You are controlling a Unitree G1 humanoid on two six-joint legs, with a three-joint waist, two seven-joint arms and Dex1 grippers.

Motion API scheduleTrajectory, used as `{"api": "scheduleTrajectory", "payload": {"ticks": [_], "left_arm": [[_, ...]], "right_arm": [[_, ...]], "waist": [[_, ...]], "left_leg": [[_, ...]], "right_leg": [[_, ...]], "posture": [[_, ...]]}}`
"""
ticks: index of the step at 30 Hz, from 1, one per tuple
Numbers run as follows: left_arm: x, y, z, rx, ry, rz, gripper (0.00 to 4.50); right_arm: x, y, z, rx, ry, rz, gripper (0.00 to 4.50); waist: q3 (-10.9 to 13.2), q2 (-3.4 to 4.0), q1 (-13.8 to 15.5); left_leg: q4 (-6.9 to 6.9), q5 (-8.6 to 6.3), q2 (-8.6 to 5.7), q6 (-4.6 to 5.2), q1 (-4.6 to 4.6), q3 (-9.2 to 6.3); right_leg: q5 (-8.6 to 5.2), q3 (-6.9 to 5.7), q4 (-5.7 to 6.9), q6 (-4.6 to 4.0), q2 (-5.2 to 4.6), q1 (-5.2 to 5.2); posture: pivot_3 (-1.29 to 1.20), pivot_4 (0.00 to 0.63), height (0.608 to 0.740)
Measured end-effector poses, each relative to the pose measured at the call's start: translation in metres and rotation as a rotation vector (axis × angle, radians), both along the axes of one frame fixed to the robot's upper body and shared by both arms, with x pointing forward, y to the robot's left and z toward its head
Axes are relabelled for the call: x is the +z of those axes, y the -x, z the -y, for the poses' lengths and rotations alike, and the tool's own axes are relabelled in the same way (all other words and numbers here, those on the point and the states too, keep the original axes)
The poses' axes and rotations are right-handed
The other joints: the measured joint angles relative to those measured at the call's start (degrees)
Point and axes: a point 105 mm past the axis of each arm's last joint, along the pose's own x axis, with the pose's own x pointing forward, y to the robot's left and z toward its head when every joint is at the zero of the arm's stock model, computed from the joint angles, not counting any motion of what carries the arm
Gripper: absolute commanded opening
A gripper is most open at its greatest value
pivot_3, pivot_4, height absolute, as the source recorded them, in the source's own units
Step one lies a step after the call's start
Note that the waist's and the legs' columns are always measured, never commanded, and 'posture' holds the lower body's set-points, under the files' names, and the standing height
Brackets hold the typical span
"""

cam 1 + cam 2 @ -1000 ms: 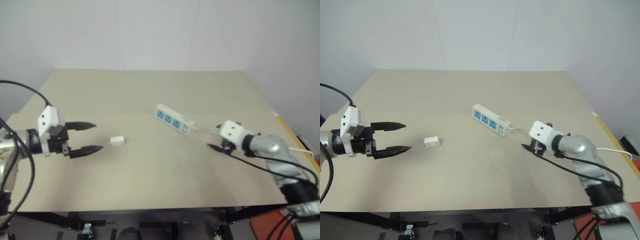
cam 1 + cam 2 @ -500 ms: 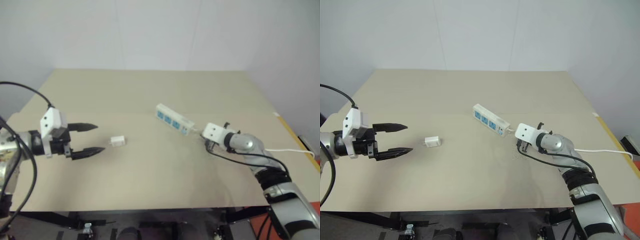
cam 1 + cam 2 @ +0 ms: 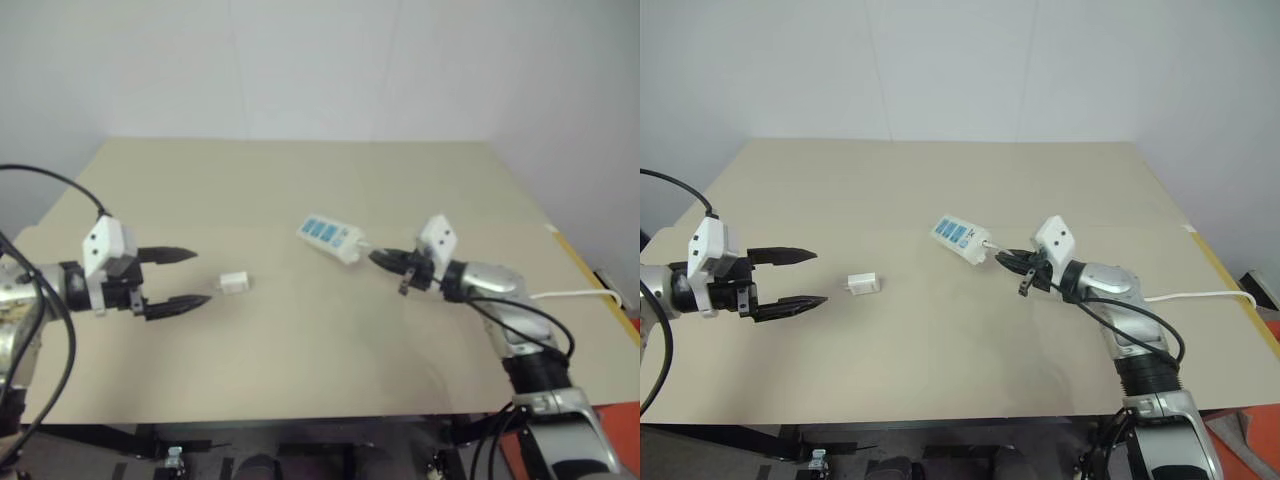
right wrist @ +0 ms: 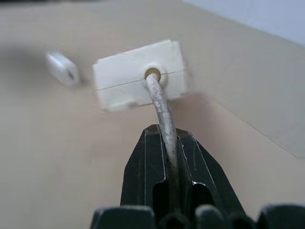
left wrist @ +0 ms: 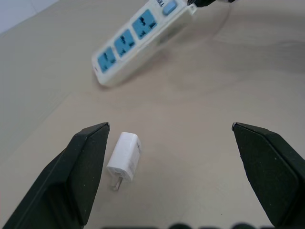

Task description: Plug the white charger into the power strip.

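Observation:
The charger's narrow end has metal prongs (image 5: 117,183) sticking out of it. The white charger (image 3: 235,283) will stand straight up on the power strip when I push it in.
The white charger (image 3: 862,284) lies on its side on the tan table, a short way in front of my left gripper (image 3: 820,278), which stands open; in the left wrist view the charger (image 5: 125,155) sits close to one finger. The power strip (image 3: 960,237), white with blue socket faces, lies mid-table at an angle, and its cord end looks slightly raised. My right gripper (image 3: 1002,257) is shut on the strip's thin white cord (image 4: 162,107), right where it leaves the strip (image 4: 138,76).
The cord (image 3: 1200,296) trails from my right gripper to the table's right edge. The tan table (image 3: 940,180) has open surface around the strip and charger. A white wall stands behind it.
My right gripper shut on the cord, swung left and rolled over. The power strip shifted left with it and turned. My left gripper and the charger stayed put.

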Motion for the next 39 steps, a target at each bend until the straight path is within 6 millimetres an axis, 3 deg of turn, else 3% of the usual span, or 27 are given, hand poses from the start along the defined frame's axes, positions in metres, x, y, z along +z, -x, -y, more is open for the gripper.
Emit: {"api": "scheduleTrajectory", "payload": {"ticks": [6, 11, 19, 24, 28, 34, 39], "left_arm": [[0.000, 0.000, 0.001, -0.008, -0.002, -0.002, 4.50], [-0.001, -0.001, 0.003, -0.015, -0.002, -0.007, 4.50], [-0.002, -0.001, 0.005, -0.017, 0.001, -0.009, 4.50], [-0.001, -0.002, 0.006, -0.024, 0.000, -0.008, 4.50], [-0.001, -0.003, 0.010, -0.036, 0.005, -0.004, 4.50], [-0.001, -0.005, 0.014, -0.057, 0.011, -0.006, 4.50], [-0.002, -0.005, 0.013, -0.060, 0.019, -0.014, 4.50]], "right_arm": [[-0.039, 0.019, 0.007, 0.038, 0.070, -0.190, 0.02], [-0.058, 0.021, 0.015, 0.022, 0.227, -0.225, 1.64], [-0.060, 0.022, 0.019, 0.021, 0.264, -0.227, 4.48], [-0.041, 0.018, 0.024, -0.009, 0.171, -0.180, 4.48], [-0.025, 0.016, 0.006, -0.021, -0.007, -0.098, 4.48], [-0.036, 0.010, -0.019, -0.042, -0.179, -0.063, 4.48], [-0.062, 0.004, -0.017, -0.061, -0.185, -0.095, 4.48]], "waist": [[0.0, 0.00, 0.0], [0.0, 0.00, -0.2], [0.0, 0.00, 0.0], [0.0, 0.00, 0.1], [0.0, -0.01, -0.1], [0.0, 0.00, 0.0], [0.0, 0.00, 0.0]], "left_leg": [[0.05, 0.00, -0.04, 0.00, 0.01, 0.02], [0.04, 0.00, -0.02, 0.00, 0.02, 0.02], [0.05, 0.00, -0.05, 0.00, 0.00, 0.01], [0.05, 0.00, -0.04, 0.00, 0.00, 0.01], [0.05, 0.00, 0.00, 0.00, 0.03, -0.02], [0.08, 0.00, -0.04, -0.01, 0.01, -0.01], [0.08, 0.00, -0.04, 0.00, 0.00, 0.00]], "right_leg": [[0.00, 0.01, 0.05, 0.00, -0.01, 0.00], [-0.01, 0.02, 0.06, 0.00, 0.03, -0.02], [-0.01, 0.02, 0.03, 0.01, 0.00, -0.01], [-0.01, 0.01, 0.03, 0.01, 0.01, 0.00], [-0.01, 0.01, 0.06, 0.01, 0.06, 0.01], [0.00, 0.01, 0.05, 0.01, 0.02, 0.03], [0.00, 0.01, 0.04, 0.00, 0.02, 0.02]], "posture": [[0.00, 0.150, 0.740], [0.00, 0.150, 0.740], [0.00, 0.150, 0.740], [0.00, 0.150, 0.740], [0.00, 0.150, 0.740], [0.00, 0.150, 0.740], [0.00, 0.150, 0.740]]}}
